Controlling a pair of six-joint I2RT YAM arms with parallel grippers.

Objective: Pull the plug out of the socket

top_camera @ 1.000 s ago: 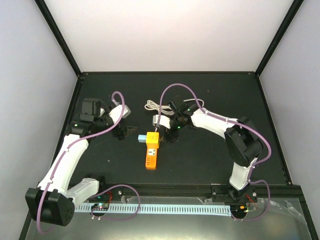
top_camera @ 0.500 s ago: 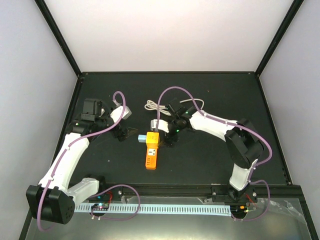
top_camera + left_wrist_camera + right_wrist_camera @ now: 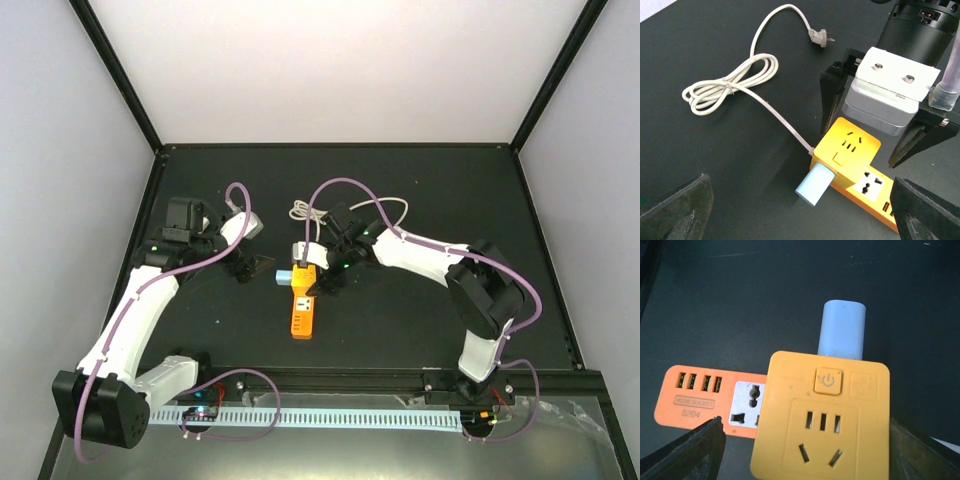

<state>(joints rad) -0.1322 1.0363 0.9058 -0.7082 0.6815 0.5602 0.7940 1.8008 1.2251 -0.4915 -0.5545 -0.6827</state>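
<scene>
The plug is flush and square against the yellow cube's side, so it will come straight out, hidden prongs and all, when the robot pulls.
The socket is an orange strip with a yellow cube head, lying mid-table. The plug, a small pale block, sticks out of the cube's left side and shows above the cube in the right wrist view. My right gripper is open, one finger on each side of the yellow cube, with a gap still showing. My left gripper is open just left of the plug, holding nothing.
A thin cream cord runs from the cube's corner to a tied coil behind the socket, ending in a loose pronged plug. The black table is bounded by a frame and walls.
My right gripper has slid left until its fingers straddle the yellow cube, and they have narrowed slightly. The left arm, socket and plug have not moved.
</scene>
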